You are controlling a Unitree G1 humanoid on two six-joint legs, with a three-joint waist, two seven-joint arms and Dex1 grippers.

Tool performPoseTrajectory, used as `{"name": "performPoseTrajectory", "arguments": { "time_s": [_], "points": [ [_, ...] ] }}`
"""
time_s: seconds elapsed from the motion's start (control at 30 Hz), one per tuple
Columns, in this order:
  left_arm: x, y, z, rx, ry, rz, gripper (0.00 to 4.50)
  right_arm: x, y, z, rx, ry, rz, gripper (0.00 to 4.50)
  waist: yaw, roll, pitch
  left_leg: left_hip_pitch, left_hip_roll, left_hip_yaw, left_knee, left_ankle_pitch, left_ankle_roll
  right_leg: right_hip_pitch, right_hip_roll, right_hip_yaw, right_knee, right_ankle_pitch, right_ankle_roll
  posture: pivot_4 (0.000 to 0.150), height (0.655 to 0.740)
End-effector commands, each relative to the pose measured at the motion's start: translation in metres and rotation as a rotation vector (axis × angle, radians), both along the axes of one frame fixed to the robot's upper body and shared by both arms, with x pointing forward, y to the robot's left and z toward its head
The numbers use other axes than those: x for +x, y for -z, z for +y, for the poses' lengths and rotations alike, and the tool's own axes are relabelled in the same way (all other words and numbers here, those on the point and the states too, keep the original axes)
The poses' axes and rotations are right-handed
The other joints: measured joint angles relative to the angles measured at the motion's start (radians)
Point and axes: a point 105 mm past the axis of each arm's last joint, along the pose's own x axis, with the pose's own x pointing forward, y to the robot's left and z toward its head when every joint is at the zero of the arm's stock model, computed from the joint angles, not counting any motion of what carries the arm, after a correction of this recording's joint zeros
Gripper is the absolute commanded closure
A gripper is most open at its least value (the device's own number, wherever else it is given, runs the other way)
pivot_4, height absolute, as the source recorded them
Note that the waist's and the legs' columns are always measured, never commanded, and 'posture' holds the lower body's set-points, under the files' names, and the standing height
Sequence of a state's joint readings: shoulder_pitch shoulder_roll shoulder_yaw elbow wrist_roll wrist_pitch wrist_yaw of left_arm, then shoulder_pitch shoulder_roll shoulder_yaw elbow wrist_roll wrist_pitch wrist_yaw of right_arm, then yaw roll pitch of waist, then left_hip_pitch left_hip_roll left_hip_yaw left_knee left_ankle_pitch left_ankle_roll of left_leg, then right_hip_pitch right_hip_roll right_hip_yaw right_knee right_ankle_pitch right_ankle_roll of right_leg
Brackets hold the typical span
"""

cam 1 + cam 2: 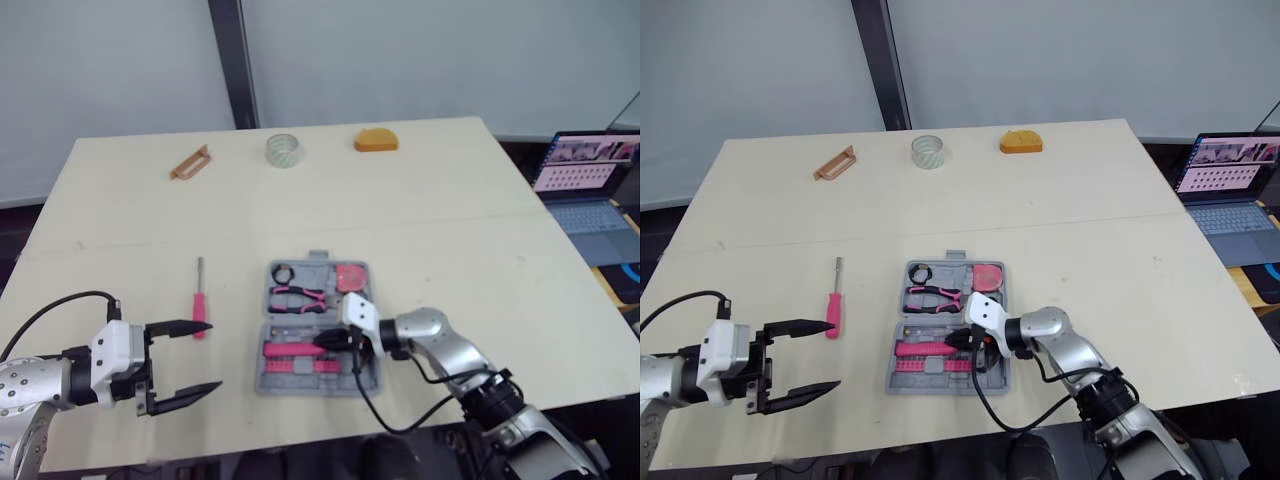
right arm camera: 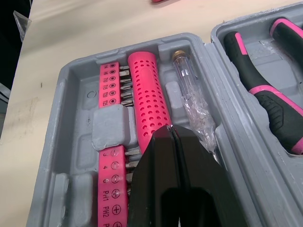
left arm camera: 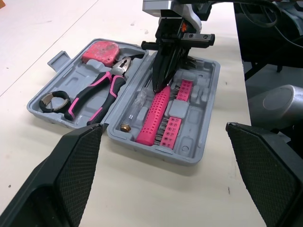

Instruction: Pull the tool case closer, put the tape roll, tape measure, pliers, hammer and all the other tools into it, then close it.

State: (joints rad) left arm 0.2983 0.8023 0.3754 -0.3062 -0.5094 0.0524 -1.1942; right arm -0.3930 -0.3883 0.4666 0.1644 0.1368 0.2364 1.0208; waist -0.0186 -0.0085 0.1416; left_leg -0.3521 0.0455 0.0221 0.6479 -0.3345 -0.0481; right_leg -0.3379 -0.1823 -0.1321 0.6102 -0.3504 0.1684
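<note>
I expect the red screwdriver (image 1: 199, 305) to fit lengthwise into an empty groove (image 3: 193, 126) beside the bit strips when I lower it into the grey tool case.
The grey tool case (image 1: 268, 382) lies open at the table's near middle. In its far half are pink-handled pliers (image 1: 298, 295), a pink tape measure (image 1: 350, 276) and a black ring (image 1: 283, 272). Its near half holds a pink perforated handle (image 2: 144, 99), bit strips (image 2: 111, 90) and a clear tester screwdriver (image 2: 189, 90). My right gripper (image 1: 330, 343) is shut, its tip resting at the end of the pink handle. My left gripper (image 1: 205, 357) hovers open left of the case, just near a red screwdriver (image 1: 200, 300) on the table.
Along the far edge lie a brown cutter-like tool (image 1: 190, 162), a clear tape roll (image 1: 284, 150) and an orange object (image 1: 376, 140). A laptop (image 1: 590, 180) sits off the table to the right. The table's front edge runs close below the case.
</note>
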Motion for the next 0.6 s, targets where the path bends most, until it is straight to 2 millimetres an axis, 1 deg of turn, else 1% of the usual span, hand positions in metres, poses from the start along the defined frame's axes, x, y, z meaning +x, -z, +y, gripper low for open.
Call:
{"name": "performPoseTrajectory", "arguments": {
  "time_s": [0.03,0.3,0.6],
  "points": [
    [-0.001,-0.01,-0.001,0.007,0.015,-0.04,0.0,-0.019,0.064,-0.03,-0.22,0.061,0.166,4.46,0.0,0.0,0.0,0.0,0.0,0.0,0.0,0.0,0.0,0.0,0.0,0.0,0.0,0.0,0.0,0.15,0.74],
    [0.0,-0.009,0.0,0.011,0.011,-0.037,0.0,-0.022,0.077,-0.034,-0.257,0.065,0.18,4.46,0.0,0.002,-0.007,0.001,0.001,0.001,-0.001,0.0,-0.001,0.001,0.001,0.0,-0.001,0.0,0.0,0.15,0.74],
    [-0.001,-0.011,0.003,0.02,0.009,-0.036,0.0,-0.024,0.084,-0.033,-0.268,0.076,0.192,4.46,0.002,0.001,-0.017,0.002,0.002,0.001,-0.001,-0.001,-0.001,0.002,0.002,0.0,-0.003,0.0,-0.001,0.15,0.74]
  ]
}}
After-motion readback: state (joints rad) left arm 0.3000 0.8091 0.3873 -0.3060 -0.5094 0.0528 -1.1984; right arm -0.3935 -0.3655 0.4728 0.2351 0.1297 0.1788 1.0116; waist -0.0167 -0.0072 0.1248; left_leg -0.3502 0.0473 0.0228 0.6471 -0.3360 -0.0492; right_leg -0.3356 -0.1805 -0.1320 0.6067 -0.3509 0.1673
